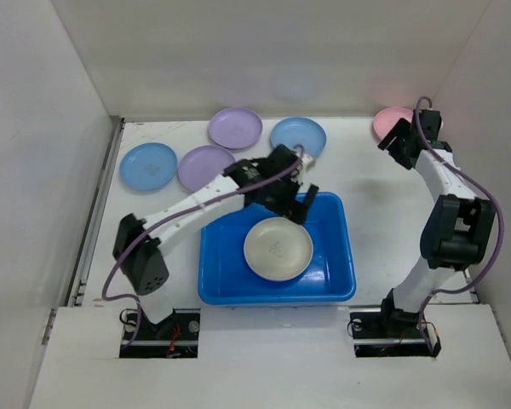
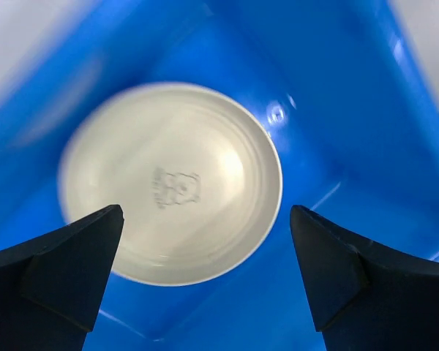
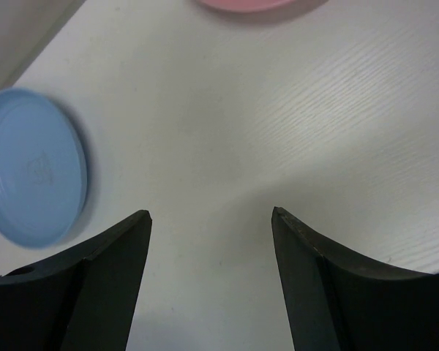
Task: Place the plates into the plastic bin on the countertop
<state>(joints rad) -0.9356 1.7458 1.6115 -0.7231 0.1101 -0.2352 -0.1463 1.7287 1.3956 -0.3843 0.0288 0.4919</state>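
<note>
The pink plate's rim is free beside open countertop (image 1: 353, 141), so my open right gripper should keep going toward that rim (image 1: 376, 127) and close once its fingers straddle it.
The blue plastic bin (image 1: 336, 273) sits in the middle of the white countertop (image 1: 370, 196). A cream plate (image 1: 278, 248) lies flat inside it, also seen in the left wrist view (image 2: 168, 183). My left gripper (image 1: 295, 204) hangs open and empty over the bin's far edge (image 2: 206, 212). Two blue plates (image 1: 148, 165) (image 1: 298, 136) and two lilac plates (image 1: 235, 127) (image 1: 204, 167) lie behind the bin. A pink plate (image 1: 390, 122) lies at the far right. My right gripper (image 1: 398, 136) is open and empty above the countertop near the pink plate (image 3: 245, 4).
White walls close in the countertop on the left, back and right. The right wrist view shows a blue plate (image 3: 31, 167) at its left edge. The bin's inner wall (image 2: 336, 88) surrounds the cream plate.
</note>
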